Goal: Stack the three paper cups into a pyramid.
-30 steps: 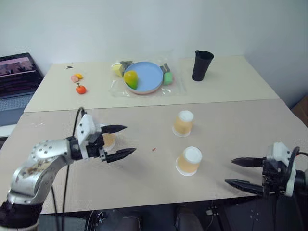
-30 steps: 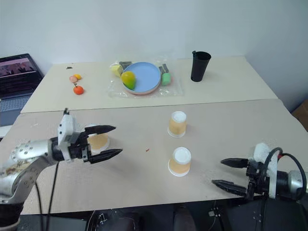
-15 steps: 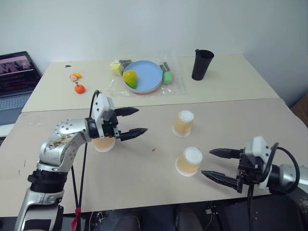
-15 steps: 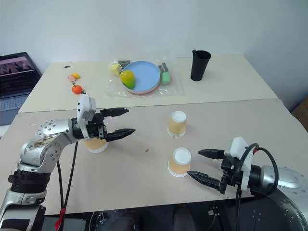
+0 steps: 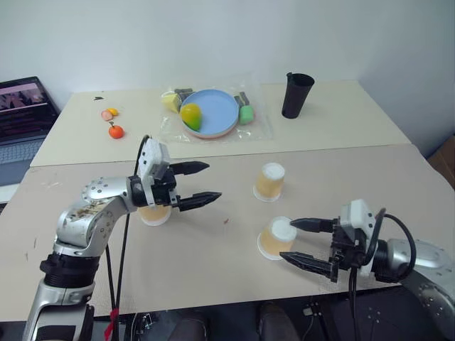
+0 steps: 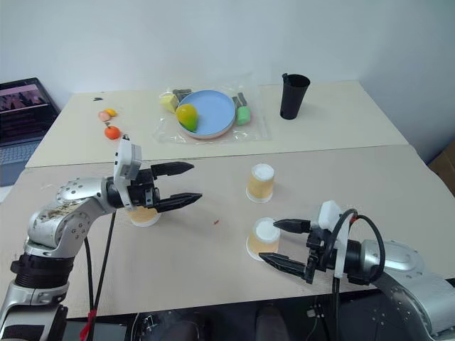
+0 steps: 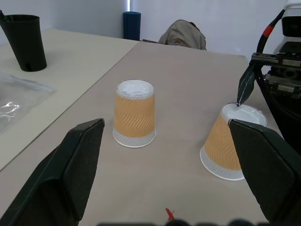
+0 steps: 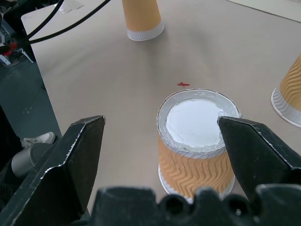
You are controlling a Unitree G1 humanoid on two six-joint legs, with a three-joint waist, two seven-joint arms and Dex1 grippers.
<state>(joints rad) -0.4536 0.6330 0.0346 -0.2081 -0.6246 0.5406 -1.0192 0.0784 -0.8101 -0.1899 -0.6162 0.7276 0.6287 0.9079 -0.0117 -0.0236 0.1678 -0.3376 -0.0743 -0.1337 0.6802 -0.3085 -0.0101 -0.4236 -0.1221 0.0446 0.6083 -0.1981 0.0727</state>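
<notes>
My left gripper is above a cup, and the nearest cup (image 5: 273, 240) is too far away from it. Next, my right gripper takes hold of the nearest cup and puts it next to that cup under my left gripper.
Three tan-orange paper cups stand upside down on the near table. One cup (image 5: 270, 181) is in the middle, clear of both arms. The nearest cup (image 5: 274, 240) sits between the spread fingers of my right gripper (image 5: 287, 240), which is open; in the right wrist view this cup (image 8: 197, 141) lies closer to one finger, and I cannot tell if it touches. The third cup (image 5: 155, 213) is partly hidden beneath my left gripper (image 5: 211, 182), which hovers open, pointing toward the middle cup (image 7: 135, 113).
On the far table are a tall black cup (image 5: 297, 94), a blue plate (image 5: 217, 112) with toy fruit on a plastic sheet, and small fruit pieces (image 5: 114, 128). A laptop (image 5: 21, 117) sits at the far left. A seam runs between the two tables.
My right gripper slid left until its fingers came either side of the nearest cup. My left gripper rose and moved right, past the third cup. Both stayed open.
</notes>
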